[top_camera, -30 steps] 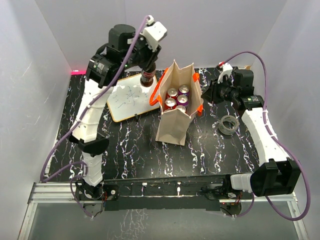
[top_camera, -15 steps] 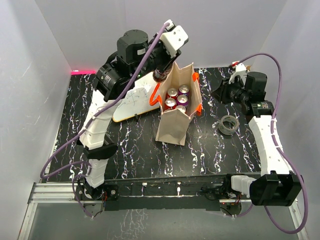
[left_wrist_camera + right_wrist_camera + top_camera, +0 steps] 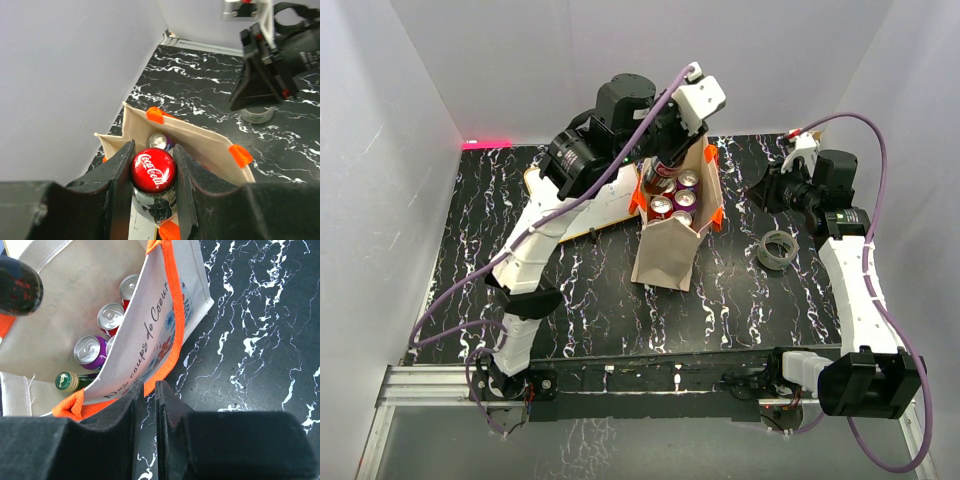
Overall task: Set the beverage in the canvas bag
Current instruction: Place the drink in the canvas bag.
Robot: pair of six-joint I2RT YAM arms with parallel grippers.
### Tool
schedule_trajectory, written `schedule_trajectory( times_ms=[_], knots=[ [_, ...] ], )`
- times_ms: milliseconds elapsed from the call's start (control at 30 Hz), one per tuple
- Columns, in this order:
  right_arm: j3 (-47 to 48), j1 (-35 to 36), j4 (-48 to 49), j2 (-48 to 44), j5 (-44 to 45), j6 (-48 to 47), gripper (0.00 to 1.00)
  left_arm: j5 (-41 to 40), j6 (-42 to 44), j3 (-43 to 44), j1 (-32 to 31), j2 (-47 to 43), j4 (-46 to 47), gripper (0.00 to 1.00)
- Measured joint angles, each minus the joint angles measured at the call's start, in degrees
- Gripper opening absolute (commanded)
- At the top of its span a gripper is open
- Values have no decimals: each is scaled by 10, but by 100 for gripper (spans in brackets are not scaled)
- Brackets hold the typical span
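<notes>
The bottle is leaning over the cans in the bag's far part (image 3: 687,180). Next, my left gripper pulls it back upright to the gap (image 3: 47,362) next to the green-capped bottle.
The canvas bag (image 3: 665,250) stands upright mid-table, beige with orange handles, open at the top, with several cans (image 3: 675,195) inside. My left gripper (image 3: 665,158) is shut on a dark bottle with a red Coca-Cola cap (image 3: 153,170) and holds it over the far left part of the bag's mouth (image 3: 200,142). My right gripper (image 3: 762,190) hovers right of the bag, jaws nearly together and empty. In the right wrist view (image 3: 149,386) it sits beside the bag's printed wall (image 3: 150,320), with cans (image 3: 111,315) and a green-capped bottle (image 3: 63,381) inside.
A white board with an orange-brown frame (image 3: 600,200) lies left of the bag, under the left arm. A roll of tape (image 3: 778,248) lies on the black marbled table (image 3: 580,290) right of the bag. White walls enclose the back and both sides.
My left arm has swung right with the bottle, from above the white board to above the bag's mouth. My right gripper has drawn back slightly to the right.
</notes>
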Motion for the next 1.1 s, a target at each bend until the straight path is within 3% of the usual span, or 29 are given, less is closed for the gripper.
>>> schedule_trajectory(
  times_ms=[433, 1100],
  knots=[
    [-23, -2, 2, -8, -5, 12, 18, 10, 5, -18, -49, 11, 3, 0],
    [-43, -2, 1, -13, -14, 26, 18, 0, -39, -233, -27, -34, 2, 0]
  ],
)
